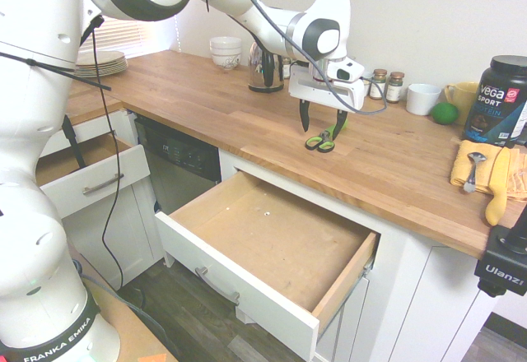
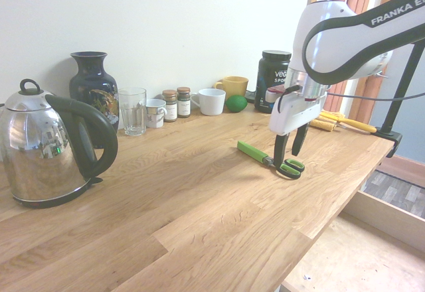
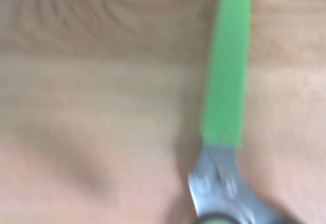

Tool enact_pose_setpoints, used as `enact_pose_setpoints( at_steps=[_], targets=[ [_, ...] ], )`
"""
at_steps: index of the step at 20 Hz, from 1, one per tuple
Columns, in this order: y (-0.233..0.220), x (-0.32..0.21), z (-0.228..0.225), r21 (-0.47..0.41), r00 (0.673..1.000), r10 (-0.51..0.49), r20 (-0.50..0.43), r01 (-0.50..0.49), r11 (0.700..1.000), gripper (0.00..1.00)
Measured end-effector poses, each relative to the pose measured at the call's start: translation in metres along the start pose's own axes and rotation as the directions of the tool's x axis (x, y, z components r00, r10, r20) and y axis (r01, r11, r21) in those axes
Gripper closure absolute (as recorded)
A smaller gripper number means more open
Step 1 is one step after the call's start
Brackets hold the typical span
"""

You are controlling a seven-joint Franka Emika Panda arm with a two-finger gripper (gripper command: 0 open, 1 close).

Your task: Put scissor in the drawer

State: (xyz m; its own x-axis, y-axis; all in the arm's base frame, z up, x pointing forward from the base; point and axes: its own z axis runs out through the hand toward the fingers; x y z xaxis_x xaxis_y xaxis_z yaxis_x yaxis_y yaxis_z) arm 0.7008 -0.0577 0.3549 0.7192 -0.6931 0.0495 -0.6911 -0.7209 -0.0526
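Observation:
I expect the green sleeve (image 3: 225, 76) to stay on and come along when I lift the scissor, because it covers the scissor's blades down to the steel pivot (image 3: 218, 177).
The scissor (image 1: 323, 141) lies flat on the wooden counter, near its front edge, above the open drawer. Its blades sit in a lime-green sleeve (image 2: 252, 151) and its green-and-black loop handles (image 2: 291, 168) point toward the counter edge. The wrist view shows the scissor's green sleeve (image 3: 226, 71) and steel pivot close up and blurred. My gripper (image 1: 322, 123) (image 2: 289, 149) is open and hangs just over the scissor, one finger on each side of it near the pivot, holding nothing. The wide drawer (image 1: 247, 290) below stands pulled out, its bare wood floor (image 2: 345, 265) empty.
A kettle (image 2: 46, 149), vase (image 2: 93, 86), glass (image 2: 133, 111), spice jars (image 2: 176, 103), mugs (image 2: 212, 101) and a green ball (image 2: 236, 103) line the back wall. A black tub (image 1: 501, 99), yellow cloth with spoon (image 1: 478, 169) and banana (image 1: 496, 201) lie right. A smaller drawer (image 1: 90, 183) is open left.

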Motion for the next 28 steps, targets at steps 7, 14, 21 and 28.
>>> enact_pose_setpoints(
  at_steps=[7, 14, 21, 28],
  targets=[
    [-0.027, 0.012, 0.024, -0.010, 1.000, -0.001, 0.006, 0.001, 1.000, 0.00],
    [-0.033, 0.014, 0.024, -0.014, 1.000, 0.005, 0.011, -0.004, 1.000, 1.00],
    [-0.022, 0.022, 0.023, -0.025, 0.998, 0.059, 0.021, -0.058, 0.998, 1.00],
    [-0.023, 0.021, 0.024, -0.029, 0.997, 0.075, 0.024, -0.074, 0.997, 1.00]
  ],
)
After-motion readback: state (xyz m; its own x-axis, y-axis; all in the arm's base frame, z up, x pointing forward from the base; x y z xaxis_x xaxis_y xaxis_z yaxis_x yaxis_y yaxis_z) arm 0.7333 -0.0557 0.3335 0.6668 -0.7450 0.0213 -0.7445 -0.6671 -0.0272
